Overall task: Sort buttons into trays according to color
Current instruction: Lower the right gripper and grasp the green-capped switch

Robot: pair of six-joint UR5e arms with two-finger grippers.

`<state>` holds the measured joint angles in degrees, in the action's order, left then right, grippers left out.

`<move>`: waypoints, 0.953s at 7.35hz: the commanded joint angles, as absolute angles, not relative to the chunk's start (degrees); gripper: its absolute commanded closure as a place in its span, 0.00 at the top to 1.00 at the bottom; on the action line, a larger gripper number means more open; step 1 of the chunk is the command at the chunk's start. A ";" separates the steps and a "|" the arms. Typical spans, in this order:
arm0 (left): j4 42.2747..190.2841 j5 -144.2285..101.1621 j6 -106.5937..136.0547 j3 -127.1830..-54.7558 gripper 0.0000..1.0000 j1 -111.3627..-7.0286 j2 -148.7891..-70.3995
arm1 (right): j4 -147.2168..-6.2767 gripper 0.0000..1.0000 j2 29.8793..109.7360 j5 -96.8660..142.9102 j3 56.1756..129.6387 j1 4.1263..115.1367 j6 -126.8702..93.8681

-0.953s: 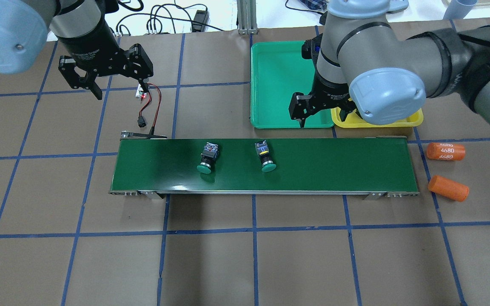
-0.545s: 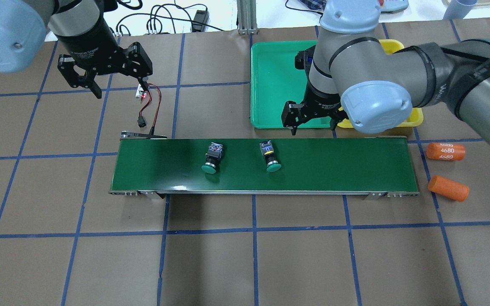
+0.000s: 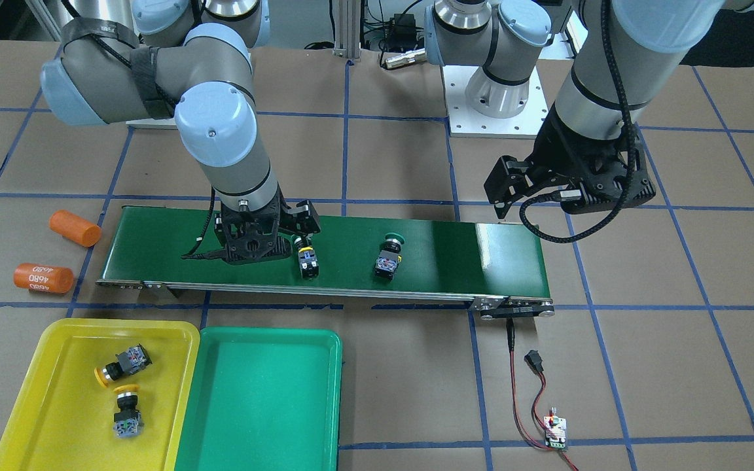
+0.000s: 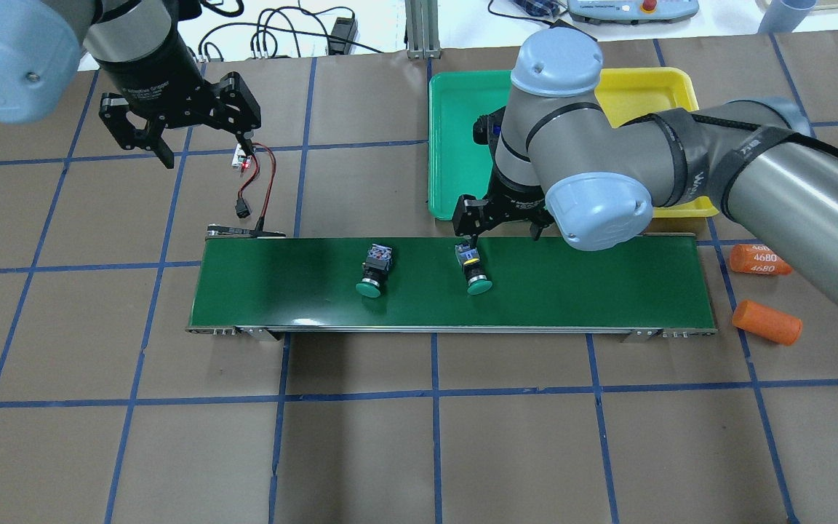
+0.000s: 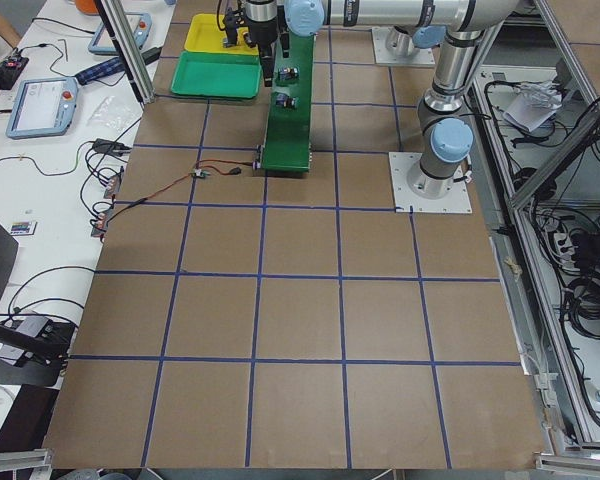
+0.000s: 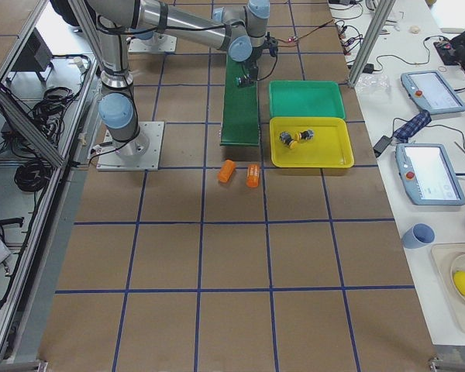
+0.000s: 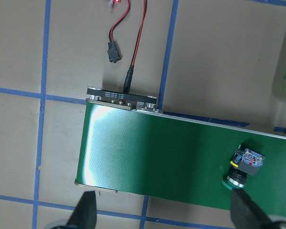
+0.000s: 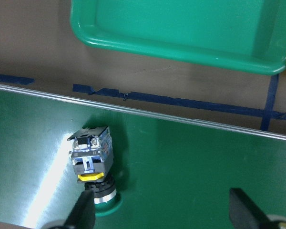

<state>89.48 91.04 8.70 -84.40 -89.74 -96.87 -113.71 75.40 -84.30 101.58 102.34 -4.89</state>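
Observation:
Wires (image 3: 511, 336) are running in under the belt, so I expect the other green-capped button (image 3: 388, 256) to move along toward the orange cylinders when I take the nearer button away.
Two green-capped buttons lie on their sides on the belt, one (image 4: 374, 269) left of the other (image 4: 474, 271). My right gripper (image 4: 500, 231) hangs open above the belt's far edge. In the right wrist view that second button (image 8: 93, 167) lies just by one fingertip (image 8: 81, 214), not between the two. Two yellow-capped buttons (image 3: 122, 366) (image 3: 125, 409) rest in the yellow tray (image 3: 56, 405). The green tray (image 3: 259, 392) holds nothing. My left gripper (image 4: 204, 149) is open and empty, high over the table beyond the belt's left end.
The long dark-green conveyor belt (image 4: 593, 284) crosses the middle of the table. Two orange cylinders (image 4: 761, 260) (image 4: 767, 322) lie off its right end. A small circuit board with red and black wires (image 4: 244, 156) sits under the left gripper.
My right gripper has swung left and toward me, from over the trays' near edge to the belt by the right-hand green button. Both belt buttons have drifted right. The left arm stays put.

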 commanded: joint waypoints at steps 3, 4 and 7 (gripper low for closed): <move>89.39 90.97 8.70 -84.29 1.00 -89.74 -96.68 | -114.17 0.98 72.17 -83.32 103.09 103.45 -5.71; 89.38 90.97 8.70 -84.29 1.00 -89.65 -96.59 | -114.60 0.78 71.20 -83.67 103.01 103.45 -5.71; 89.30 90.70 8.70 -84.37 1.00 -89.74 -96.50 | -114.00 0.00 71.10 -84.20 103.01 103.36 -5.98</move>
